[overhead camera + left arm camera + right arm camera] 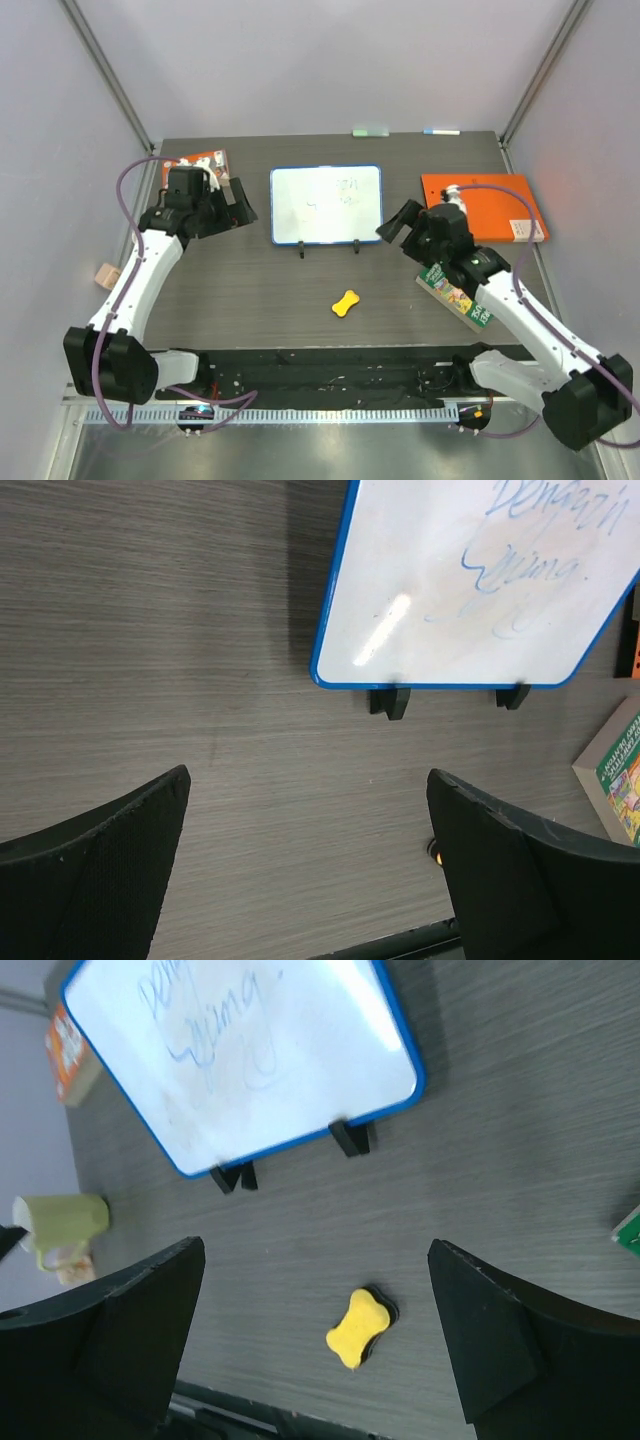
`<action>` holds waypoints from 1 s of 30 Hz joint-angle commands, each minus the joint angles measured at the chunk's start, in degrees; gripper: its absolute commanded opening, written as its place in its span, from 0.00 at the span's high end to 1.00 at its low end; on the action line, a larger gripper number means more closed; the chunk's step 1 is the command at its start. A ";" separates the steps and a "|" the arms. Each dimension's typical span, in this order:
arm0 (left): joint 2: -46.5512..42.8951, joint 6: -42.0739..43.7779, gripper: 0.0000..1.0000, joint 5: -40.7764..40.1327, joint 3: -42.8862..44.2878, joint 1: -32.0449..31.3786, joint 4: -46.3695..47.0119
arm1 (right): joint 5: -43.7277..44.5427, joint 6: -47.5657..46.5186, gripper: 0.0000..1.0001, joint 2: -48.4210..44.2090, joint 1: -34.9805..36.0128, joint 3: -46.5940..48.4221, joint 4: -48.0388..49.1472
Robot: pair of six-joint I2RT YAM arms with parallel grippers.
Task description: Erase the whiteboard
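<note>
My open right gripper should go on toward the eraser (345, 303) until its two fingers are on either side of it, because the yellow eraser lies clear of the whiteboard's black feet (356, 246).
The whiteboard (325, 205) stands on two black feet mid-table, blue-framed, with faint blue writing on its upper right. A yellow bone-shaped eraser (346, 302) lies on the table in front of it. My left gripper (236, 208) hovers open just left of the board, which fills the upper right of the left wrist view (470, 580) beyond the empty left gripper (308, 780). My right gripper (398, 224) hovers open at the board's right edge. Between the wide jaws of the right gripper (315, 1260), the eraser (360, 1328) shows below on the table, and the whiteboard (250, 1050) sits above.
An orange flat folder (485, 205) lies at the back right. A green book (455, 290) sits under the right arm. An orange box (200, 165) is at the back left. A pale green mug (60, 1222) shows at the left of the right wrist view.
</note>
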 commanded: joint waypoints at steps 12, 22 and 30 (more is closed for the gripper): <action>-7.03 5.39 0.00 12.08 -4.96 0.58 0.25 | 13.40 8.49 0.00 13.57 30.76 8.25 -8.69; -4.13 4.51 0.00 9.00 -5.13 0.58 -2.64 | 16.48 15.96 0.14 14.62 31.82 3.94 -15.28; -3.43 3.89 0.00 9.35 -5.49 0.58 -2.82 | 10.86 17.28 0.15 23.68 29.10 2.27 -6.77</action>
